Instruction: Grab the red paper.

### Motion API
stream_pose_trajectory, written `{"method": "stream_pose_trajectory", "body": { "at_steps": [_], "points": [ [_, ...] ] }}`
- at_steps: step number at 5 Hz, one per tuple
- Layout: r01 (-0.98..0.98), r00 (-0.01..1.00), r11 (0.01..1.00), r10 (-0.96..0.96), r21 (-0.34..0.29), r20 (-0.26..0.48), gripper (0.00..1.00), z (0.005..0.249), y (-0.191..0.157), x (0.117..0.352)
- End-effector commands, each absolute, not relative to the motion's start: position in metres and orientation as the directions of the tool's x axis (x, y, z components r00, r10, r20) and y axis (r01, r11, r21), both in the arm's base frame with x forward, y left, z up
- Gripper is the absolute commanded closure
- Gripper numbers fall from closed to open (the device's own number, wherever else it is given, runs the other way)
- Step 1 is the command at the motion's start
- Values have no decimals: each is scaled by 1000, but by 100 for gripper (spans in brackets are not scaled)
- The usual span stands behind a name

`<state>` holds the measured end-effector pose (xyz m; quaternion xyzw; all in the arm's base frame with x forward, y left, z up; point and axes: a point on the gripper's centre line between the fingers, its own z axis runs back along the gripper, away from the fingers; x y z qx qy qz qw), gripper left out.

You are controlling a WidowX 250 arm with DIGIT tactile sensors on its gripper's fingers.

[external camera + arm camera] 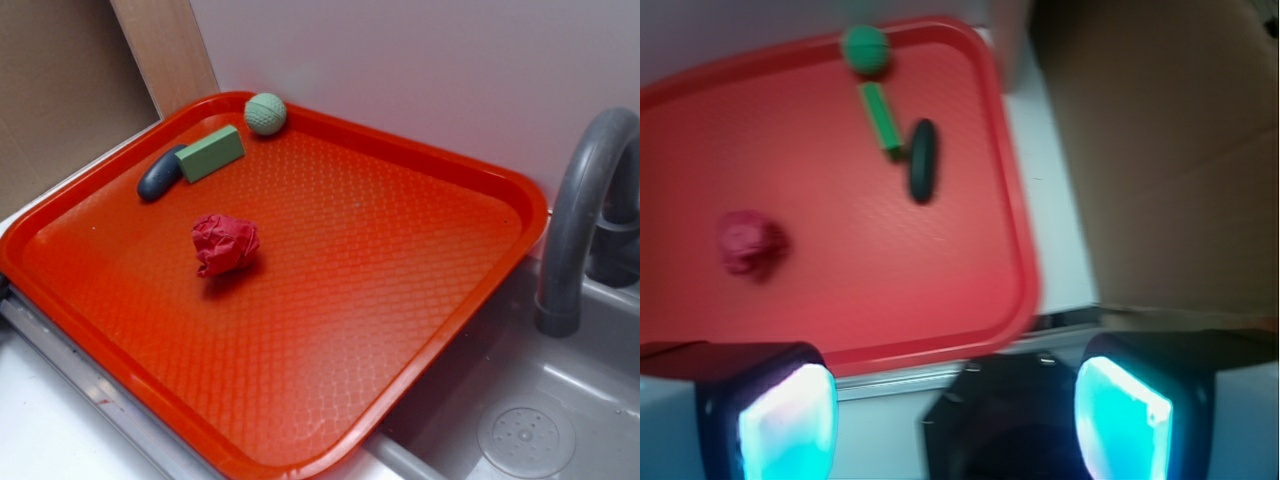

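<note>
Tight creases (232, 232) keep the red paper folded into itself, so the wad (225, 246) will stay scrunched up rather than open out when I pick it up.
The red paper (225, 244) is a crumpled crimson wad lying left of centre on the orange-red tray (400, 300). In the wrist view the red paper (752, 243) sits at the left of the tray (940, 250), well above the jaws. My gripper (955, 415) is open and empty, its two glowing pads (788, 425) wide apart, hovering high over the tray's near edge and the counter. The gripper is not visible in the exterior view.
A green ball (265, 113), a green block (210, 153) and a dark oblong object (160, 176) lie at the tray's far corner. A grey faucet (580, 220) and sink basin (520, 430) are at the right. A white wall stands behind.
</note>
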<state>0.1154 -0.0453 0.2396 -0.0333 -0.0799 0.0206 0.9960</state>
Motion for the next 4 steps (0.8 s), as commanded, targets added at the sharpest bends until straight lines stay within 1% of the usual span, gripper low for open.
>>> {"method": "stream_pose_trajectory", "body": {
  "at_steps": [1,2,3,4],
  "points": [
    [-5,990,995,19,-98,138,0,227,-117,122],
    [-3,994,995,14,-102,111,0,207,-151,140],
    [-8,995,998,14,-62,103,0,184,-175,155],
    [-6,995,999,10,-38,97,0,158,-193,173]
  ]
}}
